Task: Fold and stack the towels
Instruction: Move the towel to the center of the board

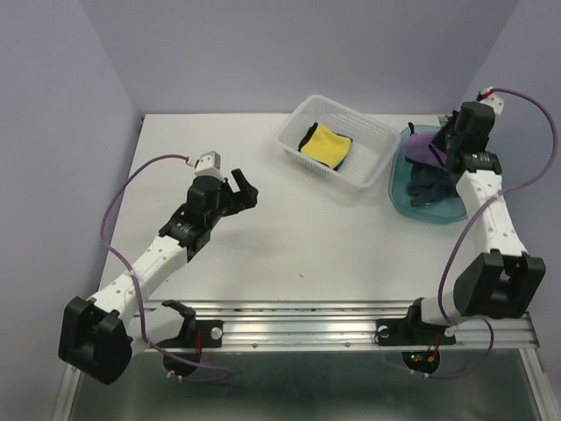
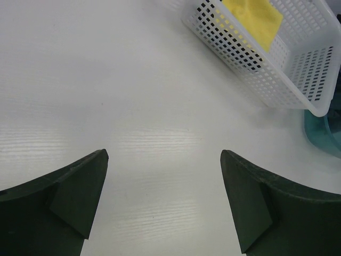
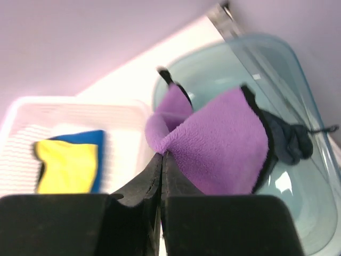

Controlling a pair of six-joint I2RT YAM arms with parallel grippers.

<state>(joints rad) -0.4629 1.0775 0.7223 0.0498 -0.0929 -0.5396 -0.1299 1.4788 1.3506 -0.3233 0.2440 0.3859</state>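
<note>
The purple towel is hanging in loose folds, so it will open into a wide, flat sheet when I spread it with both grippers.
My right gripper is shut on a pinch of the purple towel, away from its black edge, and holds it above the teal bin; it also shows in the top view. A dark slate blue towel lies in the bin. A yellow towel on a bright blue one lies folded in the white basket; the yellow towel also shows in the left wrist view. My left gripper is open and empty over bare table, left of the basket.
The white table spans the view, walled by lilac panels. The basket and the teal bin stand side by side at the back right. A metal rail with the arm bases runs along the near edge.
</note>
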